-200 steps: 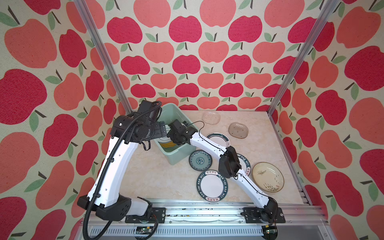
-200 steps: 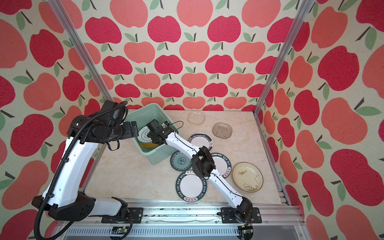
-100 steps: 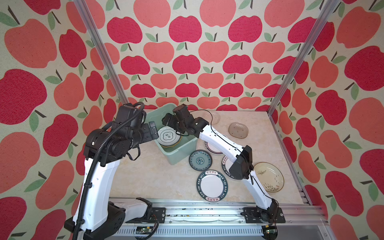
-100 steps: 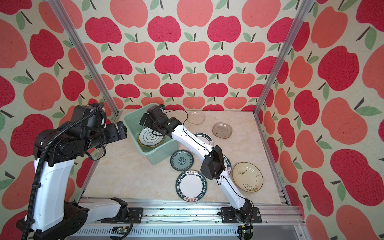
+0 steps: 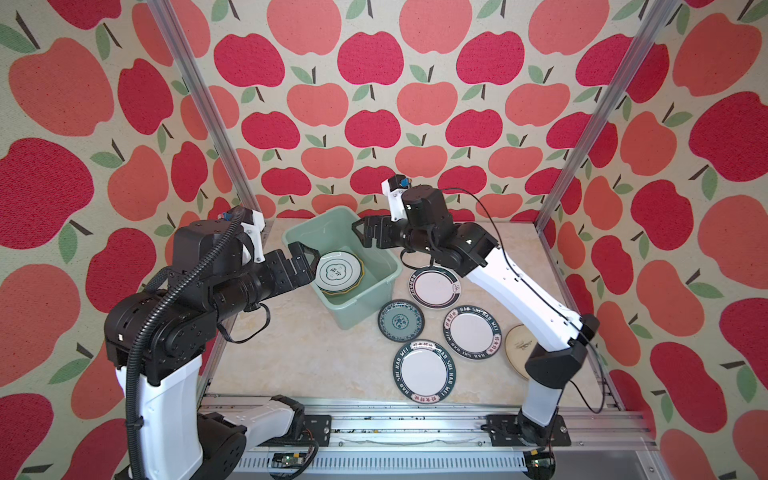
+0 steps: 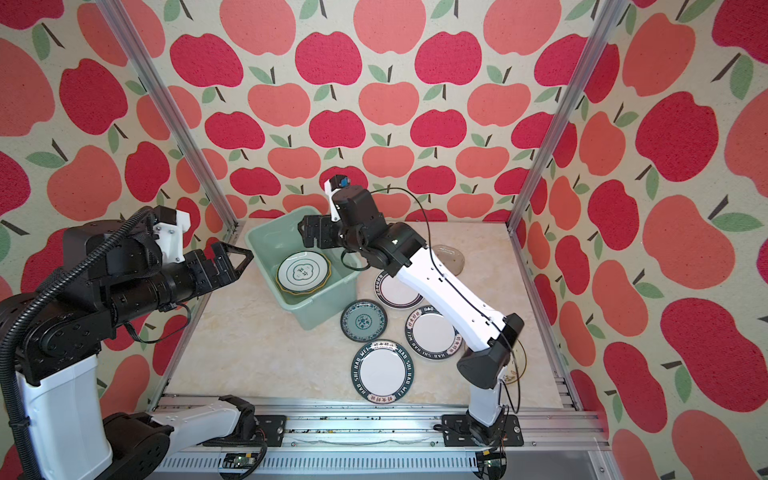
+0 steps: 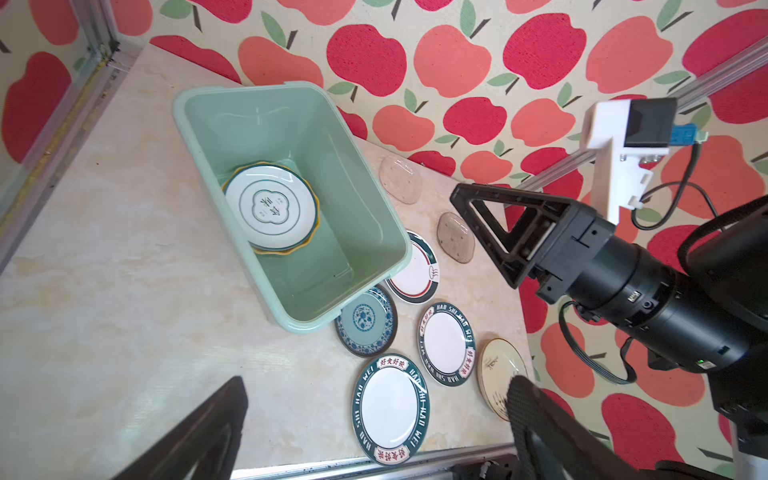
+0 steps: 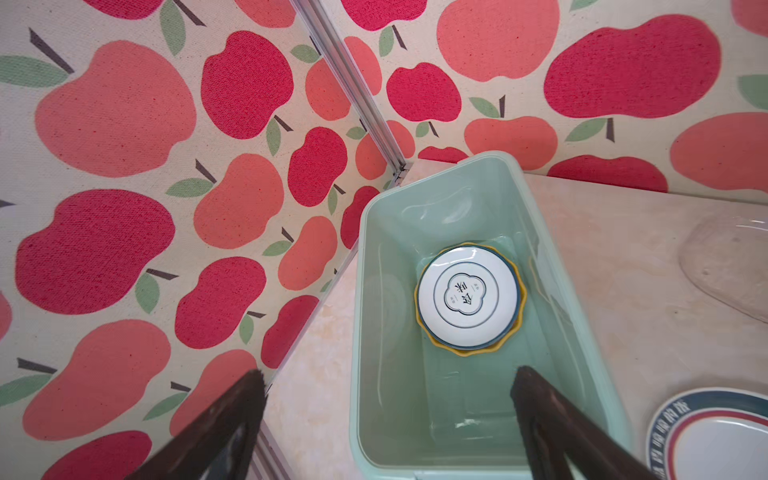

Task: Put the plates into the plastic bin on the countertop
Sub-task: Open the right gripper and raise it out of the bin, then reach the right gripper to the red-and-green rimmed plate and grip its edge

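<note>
The red-and-dark-rimmed plate's edge [image 5: 458,285] facing away from the bin is clear, so the robot's right gripper should stay on its way there until its fingers are on both sides of the plate's rim [image 5: 456,292].
The plastic bin [image 5: 365,307] [image 6: 328,303] [image 7: 291,137] [image 8: 390,291] stands at the back left of the countertop [image 5: 291,357]. Inside it a white emblem plate [image 5: 336,270] [image 6: 301,272] [image 7: 270,205] [image 8: 467,297] lies on a yellow scalloped plate [image 8: 465,353]. On the countertop lie a red-and-dark-rimmed plate [image 5: 434,286], a teal plate [image 5: 400,321], two lettered plates [image 5: 471,332] [image 5: 424,372] and a cream plate [image 5: 517,345]. My left gripper [image 5: 305,264] [image 6: 232,259] [image 7: 376,382] hangs open left of the bin. My right gripper [image 5: 365,235] [image 6: 309,237] [image 8: 388,374] hovers open and empty above the bin's far side.
A clear glass oval [image 7: 401,178] and a smoky one [image 7: 455,237] [image 6: 451,255] lie near the back wall, right of the bin. Aluminium rails edge the countertop, and apple-patterned walls close three sides. The right arm reaches over the plates on the right.
The right gripper has come up out of the bin. The right one let go of the white plate, which now lies on the yellow one. The left arm drew back to the left.
</note>
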### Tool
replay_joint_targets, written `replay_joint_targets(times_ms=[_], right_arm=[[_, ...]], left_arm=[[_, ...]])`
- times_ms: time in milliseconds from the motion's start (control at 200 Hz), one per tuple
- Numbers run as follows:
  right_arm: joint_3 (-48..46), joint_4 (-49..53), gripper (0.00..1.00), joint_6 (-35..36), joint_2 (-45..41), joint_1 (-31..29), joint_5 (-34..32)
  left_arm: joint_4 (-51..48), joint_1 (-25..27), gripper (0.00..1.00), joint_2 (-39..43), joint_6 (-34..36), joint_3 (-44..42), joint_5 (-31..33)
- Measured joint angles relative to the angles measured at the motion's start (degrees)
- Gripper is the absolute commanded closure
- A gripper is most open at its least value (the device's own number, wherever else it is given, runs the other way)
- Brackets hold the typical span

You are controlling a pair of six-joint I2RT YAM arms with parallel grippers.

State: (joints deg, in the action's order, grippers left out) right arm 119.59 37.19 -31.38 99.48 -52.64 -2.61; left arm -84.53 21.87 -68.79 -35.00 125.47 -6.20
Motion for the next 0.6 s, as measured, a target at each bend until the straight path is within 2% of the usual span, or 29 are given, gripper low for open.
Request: replay_joint_targets(times_ms=[125, 260, 450, 600], right_arm=[[-14.12, -0.44, 0.1, 0.5, -12.83, 9.88, 6.71], [-26.18, -0.59, 0.14, 0.24, -21.18, 21.49, 14.93], [-36.3, 0.72, 0.16, 0.37, -24.11, 35.56, 24.46], [-42.23, 1.16, 0.16, 0.74, -24.02, 43.17, 28.33]], left_arm=[[2.69, 0.04, 0.01, -1.44, -2.29, -1.57, -5.05], [4.98, 1.75, 0.02, -5.42, -3.74, -2.69, -7.32], [8.37, 6.62, 0.01, -13.7, -4.15, -3.45, -5.6], [10.95, 11.74, 0.0, -19.43, -4.13, -3.39, 0.07]])
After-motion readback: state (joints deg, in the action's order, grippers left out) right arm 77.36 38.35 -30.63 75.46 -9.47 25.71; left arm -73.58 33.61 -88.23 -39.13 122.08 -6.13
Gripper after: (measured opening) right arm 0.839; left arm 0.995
